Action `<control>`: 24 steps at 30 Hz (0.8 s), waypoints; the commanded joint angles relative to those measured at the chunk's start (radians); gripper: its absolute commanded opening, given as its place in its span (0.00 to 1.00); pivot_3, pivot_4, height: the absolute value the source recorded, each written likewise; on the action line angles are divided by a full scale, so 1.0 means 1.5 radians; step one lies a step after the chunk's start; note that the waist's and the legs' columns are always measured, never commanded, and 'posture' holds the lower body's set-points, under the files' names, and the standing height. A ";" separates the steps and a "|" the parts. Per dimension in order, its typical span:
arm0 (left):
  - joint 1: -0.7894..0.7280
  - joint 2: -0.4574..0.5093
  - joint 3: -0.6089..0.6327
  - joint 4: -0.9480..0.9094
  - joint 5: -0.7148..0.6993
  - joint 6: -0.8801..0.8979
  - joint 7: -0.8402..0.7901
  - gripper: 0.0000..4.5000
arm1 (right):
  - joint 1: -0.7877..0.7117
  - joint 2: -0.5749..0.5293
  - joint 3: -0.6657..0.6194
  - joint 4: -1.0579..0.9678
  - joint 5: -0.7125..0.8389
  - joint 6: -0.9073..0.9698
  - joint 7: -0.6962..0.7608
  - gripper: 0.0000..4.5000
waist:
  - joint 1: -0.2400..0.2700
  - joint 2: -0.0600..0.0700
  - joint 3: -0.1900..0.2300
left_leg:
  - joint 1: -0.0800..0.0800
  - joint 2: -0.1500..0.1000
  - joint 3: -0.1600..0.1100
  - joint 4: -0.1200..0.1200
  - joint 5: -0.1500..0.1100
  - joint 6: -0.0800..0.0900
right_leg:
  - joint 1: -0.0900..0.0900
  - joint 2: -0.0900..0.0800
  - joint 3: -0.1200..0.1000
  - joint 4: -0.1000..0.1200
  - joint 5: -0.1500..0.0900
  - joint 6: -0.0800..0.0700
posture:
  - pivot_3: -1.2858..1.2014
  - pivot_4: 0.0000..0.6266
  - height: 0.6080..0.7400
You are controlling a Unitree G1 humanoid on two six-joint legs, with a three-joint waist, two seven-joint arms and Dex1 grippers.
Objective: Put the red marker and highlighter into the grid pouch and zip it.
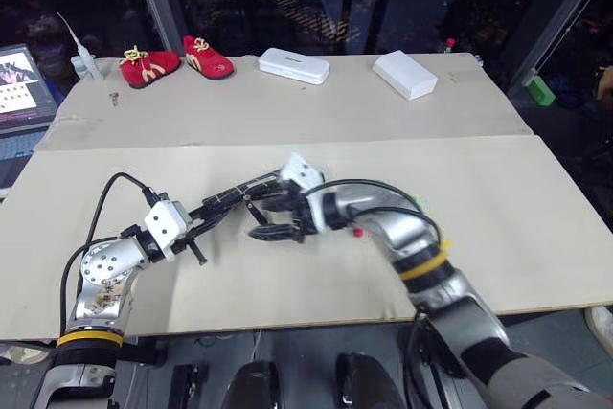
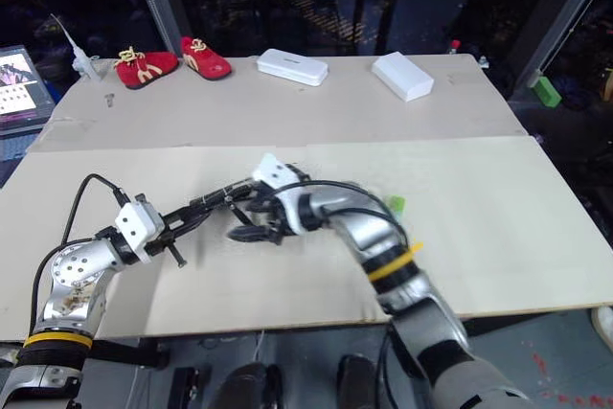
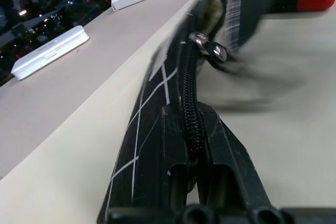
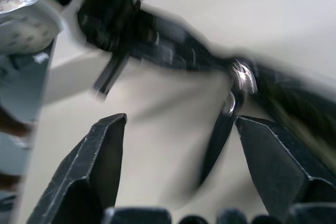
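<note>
The grid pouch gapes [image 4: 307,129] past the zipper slider and its pale lining shows, so the highlighter will slide lengthwise all the way inside when the robot pushes it in.
The grid pouch [image 1: 244,196] is a long black strip with white lines, held off the table. My left gripper [image 3: 191,116] is shut on its near end, zipper edge up. The zipper slider [image 3: 207,48] sits toward the far end, and its dark pull cord [image 4: 220,129] hangs down. My right gripper [image 4: 181,145] is open beside the pouch; the cord dangles between its spread fingers without being pinched. The red marker [image 3: 315,2] lies on the table beyond the pouch, mostly hidden behind my right wrist. The highlighter [image 2: 396,204] shows as a green bit beside my right forearm.
Two red shoes [image 1: 148,66] and two white boxes [image 1: 294,65] [image 1: 405,74] lie along the far edge of the cardboard-covered table [image 1: 536,217]. A laptop [image 1: 19,93] stands at the far left. A green block [image 1: 542,91] sits off the table at the far right.
</note>
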 commanded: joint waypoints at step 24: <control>-0.006 -0.032 -0.011 0.000 0.002 -0.022 0.008 0.00 | 0.266 -0.080 -0.303 -0.307 -0.070 0.229 -0.517 0.78 | 0.004 -0.001 0.000 | 0.004 -0.001 0.001 0.000 0.001 0.000 | 0.002 0.001 0.002 -0.001 0.000 0.000 | 0.52 0.24 1.00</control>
